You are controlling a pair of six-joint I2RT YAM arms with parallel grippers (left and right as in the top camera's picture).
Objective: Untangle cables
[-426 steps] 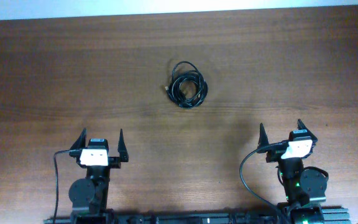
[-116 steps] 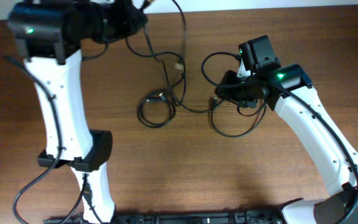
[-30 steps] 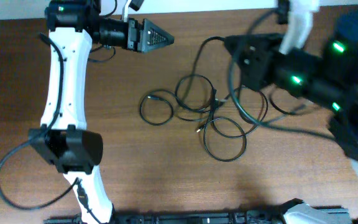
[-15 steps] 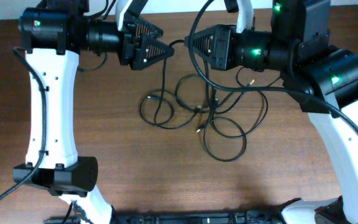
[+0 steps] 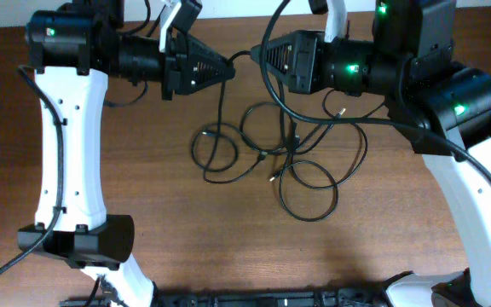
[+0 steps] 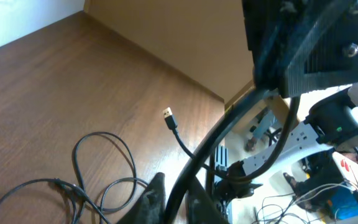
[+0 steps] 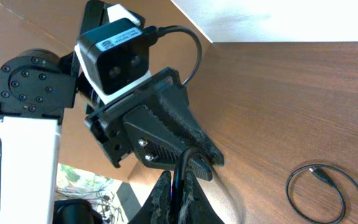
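Observation:
The same cable (image 5: 240,55) is in both my grippers, so next my right gripper lets go first. Then my left gripper should carry the cable to the clear wood (image 5: 2,64) away from the loops.
Several thin black cables (image 5: 271,153) lie in loose overlapping loops mid-table. One strand (image 5: 244,58) rises from them and is stretched between both grippers near the far edge. My left gripper (image 5: 227,72) points right and is shut on that cable. In the left wrist view the cable (image 6: 229,130) runs up from between the fingers (image 6: 154,199); a free plug end (image 6: 168,116) hangs nearby. My right gripper (image 5: 264,58) points left, facing the other, and is shut on the same cable (image 7: 180,180), which passes between its fingertips (image 7: 164,198).
In the right wrist view the left gripper's jaws (image 7: 166,137) loom very close ahead. The table's far edge (image 5: 245,17) runs just behind both grippers. Bare brown wood (image 5: 228,247) spreads in front of the loops.
The left gripper's jaws, open a second ago, have closed on the raised strand. The right arm swung in from the right early on and has since moved up.

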